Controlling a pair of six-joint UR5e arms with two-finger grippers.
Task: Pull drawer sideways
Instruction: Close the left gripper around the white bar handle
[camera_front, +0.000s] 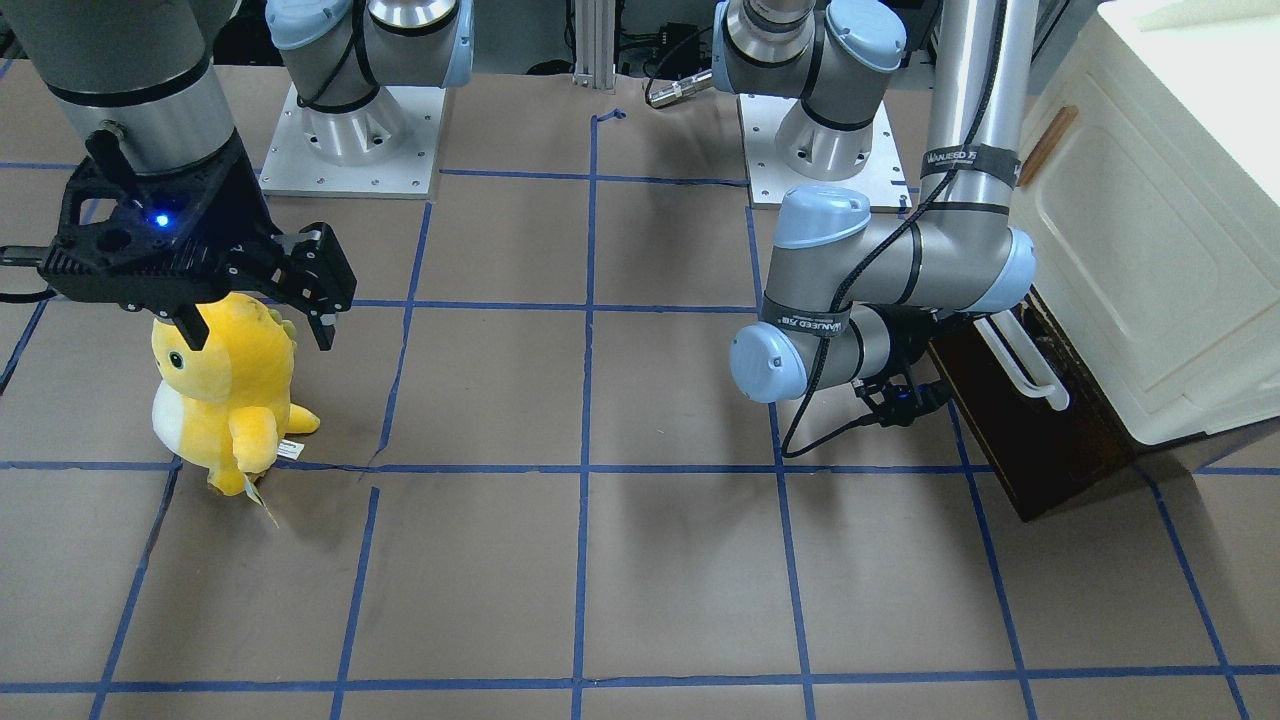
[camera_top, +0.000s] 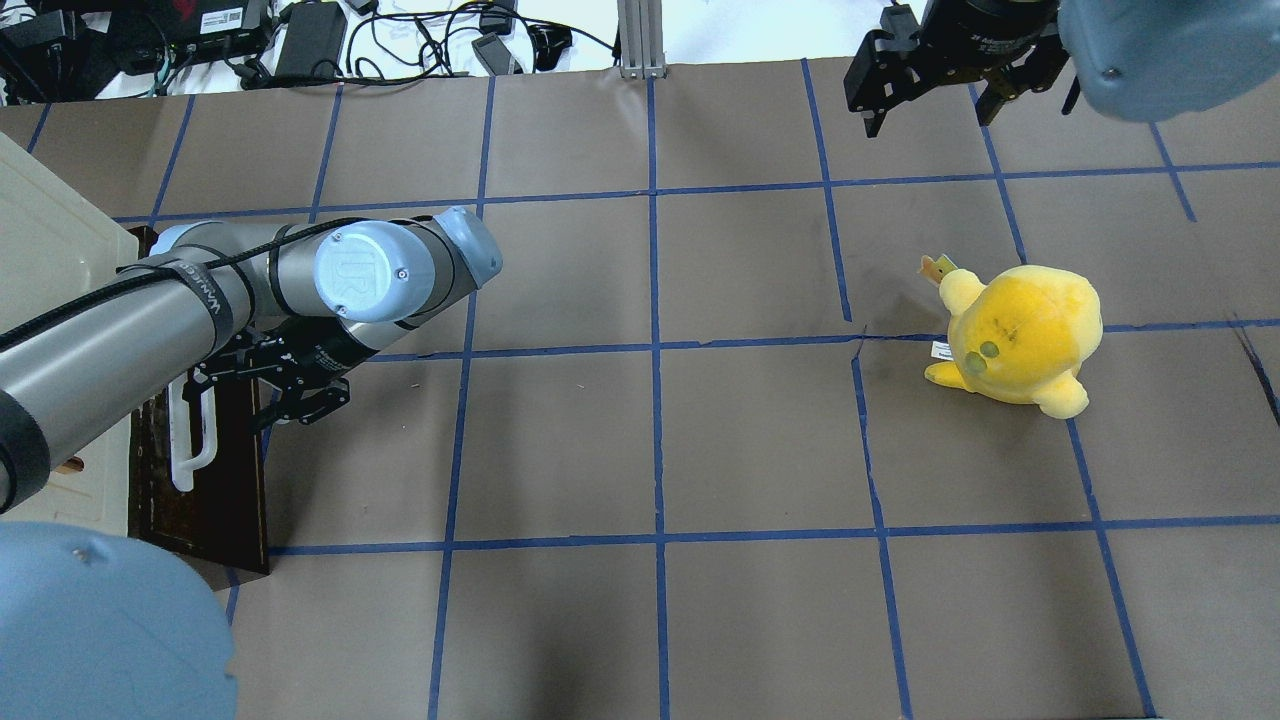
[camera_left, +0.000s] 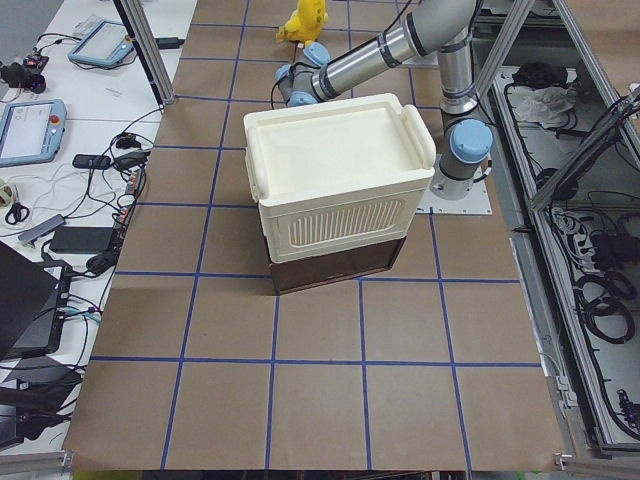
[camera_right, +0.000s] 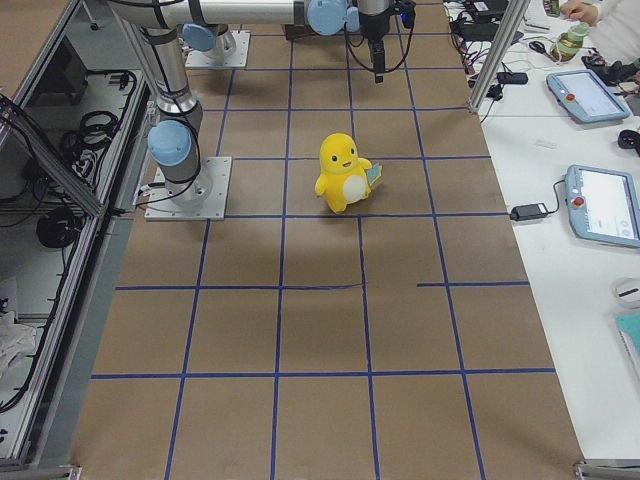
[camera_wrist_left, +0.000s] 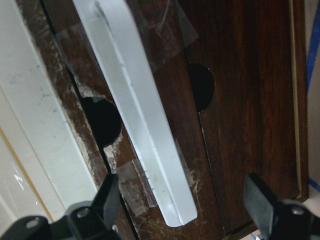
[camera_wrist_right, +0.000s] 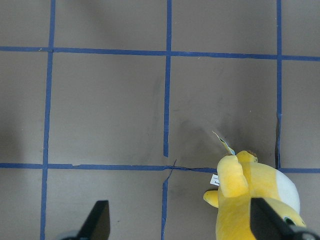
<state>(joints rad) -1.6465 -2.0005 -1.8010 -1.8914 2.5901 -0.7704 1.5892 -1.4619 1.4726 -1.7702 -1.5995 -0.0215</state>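
The white handle's end (camera_wrist_left: 177, 210) is the only part between my left gripper's open fingers, so next I move farther along the handle's bar (camera_wrist_left: 150, 127) and close there before I pull the drawer.
The drawer (camera_front: 1060, 440) has a dark brown worn wooden front and a white bar handle (camera_front: 1022, 362), and sits at the bottom of the cream cabinet (camera_front: 1150, 200). It also shows in the overhead view (camera_top: 205, 490). My left gripper (camera_top: 300, 395) is open right at the drawer front. In the left wrist view its fingers stand on either side of the lower end of the handle (camera_wrist_left: 145, 115), with the gripper (camera_wrist_left: 182, 205) not closed on it. My right gripper (camera_front: 255, 325) is open and empty, hovering above a yellow plush (camera_front: 225, 390).
The yellow plush toy (camera_top: 1020, 335) stands on the brown paper table on my right side, under the right wrist camera (camera_wrist_right: 250, 200). The cream cabinet body (camera_left: 340, 170) stands at the table's left end. Blue tape lines grid the table.
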